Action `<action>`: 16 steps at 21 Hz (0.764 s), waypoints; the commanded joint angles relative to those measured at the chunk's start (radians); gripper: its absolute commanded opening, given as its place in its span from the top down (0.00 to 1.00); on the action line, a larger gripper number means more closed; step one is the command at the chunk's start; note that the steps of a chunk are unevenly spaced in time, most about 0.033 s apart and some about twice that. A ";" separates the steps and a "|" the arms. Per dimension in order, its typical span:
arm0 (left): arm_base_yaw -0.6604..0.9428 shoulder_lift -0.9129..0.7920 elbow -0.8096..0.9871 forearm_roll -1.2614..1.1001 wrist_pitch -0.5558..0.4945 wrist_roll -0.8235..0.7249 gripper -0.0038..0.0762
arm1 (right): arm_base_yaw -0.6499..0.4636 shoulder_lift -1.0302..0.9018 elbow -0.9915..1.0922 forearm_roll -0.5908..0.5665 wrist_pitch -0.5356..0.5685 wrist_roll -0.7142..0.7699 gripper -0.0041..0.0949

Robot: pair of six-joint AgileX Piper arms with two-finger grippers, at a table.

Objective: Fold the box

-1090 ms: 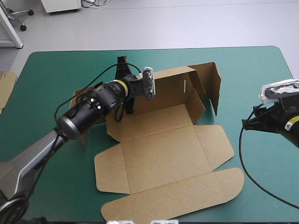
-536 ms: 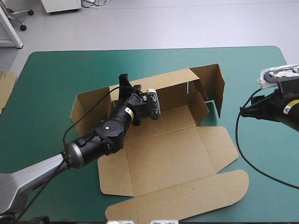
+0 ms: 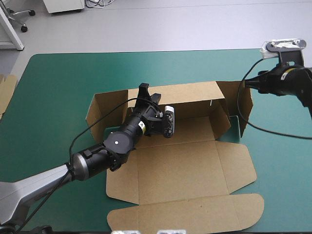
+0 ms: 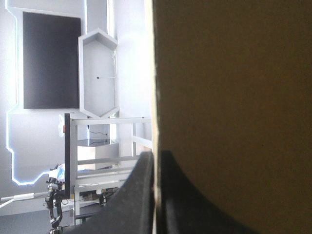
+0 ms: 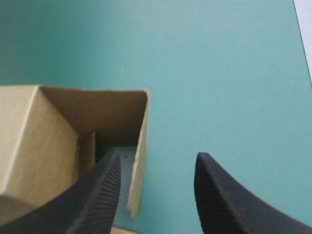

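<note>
The brown box's opening [image 3: 193, 115] points toward the lid panel, so the whole box [image 3: 187, 93] will lean back with its opening up when I turn its end.
The brown box [image 3: 180, 165] lies mid-table with its back wall and both end flaps raised and its lid panel flat toward the near edge. My left gripper [image 3: 146, 91] sits on the back wall's top edge. In the left wrist view its black fingers [image 4: 141, 195] meet as my left gripper [image 4: 155, 158] pinches the board of the box [image 4: 234, 97]. My right gripper [image 3: 245, 84] hovers at the right end flap. In the right wrist view my right gripper [image 5: 157, 158] is open, and the box's flap [image 5: 139, 146] stands between its fingers, close to one.
An edge of more brown board [image 3: 6, 90] shows at the table's left edge. Bare teal-green cover [image 3: 58, 87] surrounds the box, widest at the far left and along the far edge.
My left gripper has pulled the box to the right and squared its back wall. My right arm has swung toward the far edge and now stands over the right end flap.
</note>
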State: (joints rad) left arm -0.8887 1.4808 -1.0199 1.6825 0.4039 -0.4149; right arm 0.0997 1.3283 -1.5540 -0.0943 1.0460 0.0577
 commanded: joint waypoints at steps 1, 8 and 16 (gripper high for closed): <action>-0.005 -0.044 -0.027 0.081 0.049 -0.086 0.97 | -0.072 0.069 -0.101 -0.013 -0.070 -0.069 0.53; -0.007 -0.042 -0.027 0.081 0.017 -0.112 0.97 | -0.266 0.349 -0.317 0.359 -0.042 -0.236 0.53; -0.007 -0.040 -0.027 0.079 0.017 -0.117 0.97 | -0.246 0.506 -0.350 0.526 -0.041 -0.320 0.56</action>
State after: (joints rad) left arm -0.8899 1.4808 -1.0187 1.7213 0.3998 -0.5168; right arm -0.1545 1.8621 -1.8668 0.3805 1.0471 -0.2321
